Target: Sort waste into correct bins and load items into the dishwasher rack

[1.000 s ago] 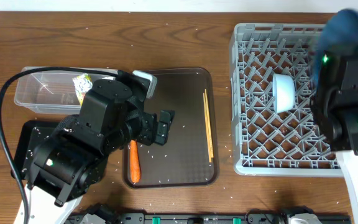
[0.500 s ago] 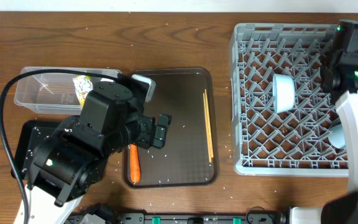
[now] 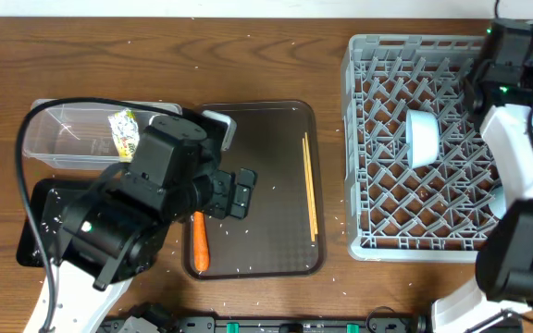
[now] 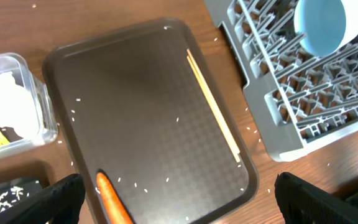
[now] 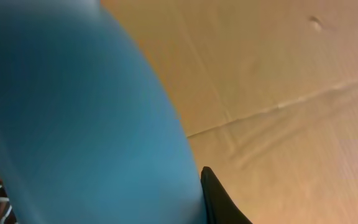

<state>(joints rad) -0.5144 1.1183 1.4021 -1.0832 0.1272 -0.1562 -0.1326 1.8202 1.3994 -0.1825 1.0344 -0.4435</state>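
The orange carrot [image 3: 201, 248] lies short of where my left gripper's open fingers are, so next I move them back over the carrot and carry it to the black tray [image 3: 41, 205].
My left gripper [image 3: 239, 191] [image 4: 179, 208] is open and empty above the brown serving tray [image 3: 276, 120]. The orange carrot [image 3: 199, 239] [image 4: 112, 199] lies at the tray's near left, partly under the gripper. Two chopsticks [image 3: 310, 185] [image 4: 213, 109] lie along the tray's right side. The grey rack [image 3: 387, 242] holds the white bowl [image 3: 421, 137] [image 4: 325, 25] on its side. My right gripper [image 3: 507, 42] is at the rack's far right corner. In the right wrist view one black finger [image 5: 219, 199] presses against the blue plate [image 5: 73, 124].
The clear tub [image 3: 58, 139] holds the yellow-green wrapper [image 3: 121, 129] and white tissue [image 4: 8, 106]. The black tray [image 3: 35, 213] lies in front of it, under my left arm. Rice grains are scattered over the table and the brown tray. A pale cup [image 3: 498, 199] sits in the rack.
The right arm has swung from over the rack's right side to its far right corner, and the blue plate is now mostly hidden under the right gripper in the overhead view. The left gripper has barely moved.
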